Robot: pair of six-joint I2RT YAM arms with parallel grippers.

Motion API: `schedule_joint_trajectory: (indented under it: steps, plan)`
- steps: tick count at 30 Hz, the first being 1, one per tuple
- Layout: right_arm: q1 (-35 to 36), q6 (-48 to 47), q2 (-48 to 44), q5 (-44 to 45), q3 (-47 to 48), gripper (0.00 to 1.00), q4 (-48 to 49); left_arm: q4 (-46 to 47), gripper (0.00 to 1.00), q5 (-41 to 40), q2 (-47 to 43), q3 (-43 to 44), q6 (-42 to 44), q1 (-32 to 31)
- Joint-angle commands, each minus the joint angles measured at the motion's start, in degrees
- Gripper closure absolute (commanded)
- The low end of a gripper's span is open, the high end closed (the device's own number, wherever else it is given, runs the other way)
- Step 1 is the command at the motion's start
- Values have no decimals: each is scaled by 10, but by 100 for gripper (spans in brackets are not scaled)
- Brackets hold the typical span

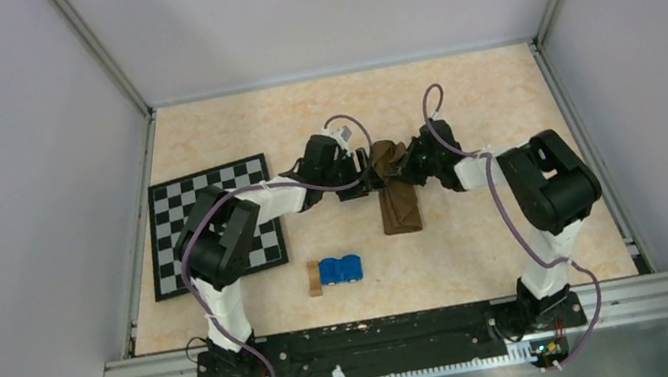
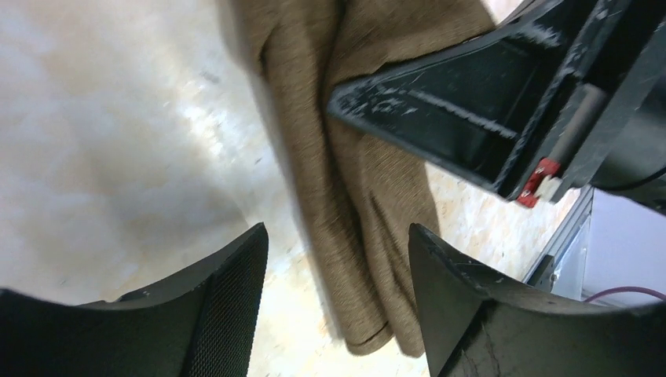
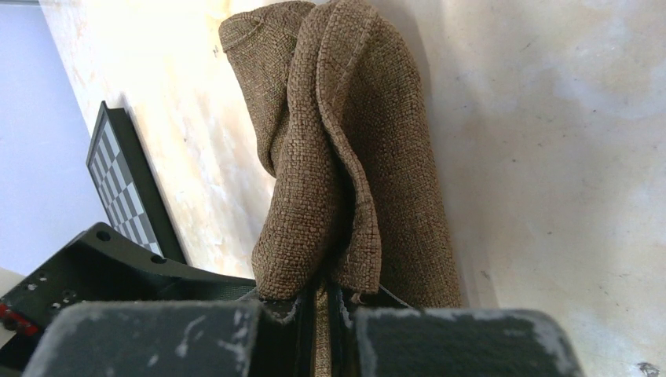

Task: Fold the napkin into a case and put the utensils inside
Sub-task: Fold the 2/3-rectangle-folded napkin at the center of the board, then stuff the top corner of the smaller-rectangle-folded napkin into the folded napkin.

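With my right gripper pinching the napkin's fold (image 3: 302, 255) short of the napkin's bunched end, my left gripper should hold the napkin's edge while my right gripper regrips nearer that end (image 3: 334, 102).
The dark brown napkin (image 1: 399, 200) lies folded into a long narrow strip, the case, at the table's middle, with its far end bunched and lifted. My right gripper (image 3: 322, 310) is shut on a raised fold of the napkin (image 3: 338, 157) at that far end. My left gripper (image 2: 338, 294) is open, its fingers (image 2: 224, 302) on either side of the napkin's layered edge (image 2: 353, 204) without gripping it. In the top view the left gripper (image 1: 364, 182) and the right gripper (image 1: 405, 169) face each other across the cloth. No utensils show plainly.
A black-and-white checkered mat (image 1: 214, 223) lies partly beneath the left arm and shows in the right wrist view (image 3: 126, 181). A blue object (image 1: 340, 269) with a small tan wooden block (image 1: 314, 278) beside it sits near the front. Frame posts stand at the back corners.
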Motion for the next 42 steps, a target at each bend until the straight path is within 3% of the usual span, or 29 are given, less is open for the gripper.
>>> schedule_joint_trajectory:
  steps: [1, 5, 11, 13, 15, 19, 25, 35, 42]
  plan:
    - [8, -3, 6, 8, 19, 100, 11, -10, 28, -4, 24, 54, 22, -30]
    - [9, -4, 2, 7, 22, 100, 10, -61, 34, -35, 76, 97, 27, -49]
    - [9, -61, -13, -43, 49, 99, -36, -54, 71, -68, 92, 65, 10, -46]
    - [7, -111, -32, -54, 63, 79, -79, -38, 76, -60, 91, 50, 2, -44]
    - [3, -157, -57, -58, 65, 65, -108, -27, 77, -52, 90, 42, -4, -43]
    - [-26, -216, -100, -92, 60, 49, -126, 1, 79, -40, 85, 24, -17, -42]
    - [-38, -263, -76, -113, 96, 46, -124, 2, 80, -39, 80, 23, -19, -43]
    - [-37, -254, -38, -52, 138, 50, -155, 1, 81, -34, 85, 27, -17, -43]
    - [-43, -231, -88, -77, 99, 41, -142, -3, 82, -34, 86, 32, -12, -44]
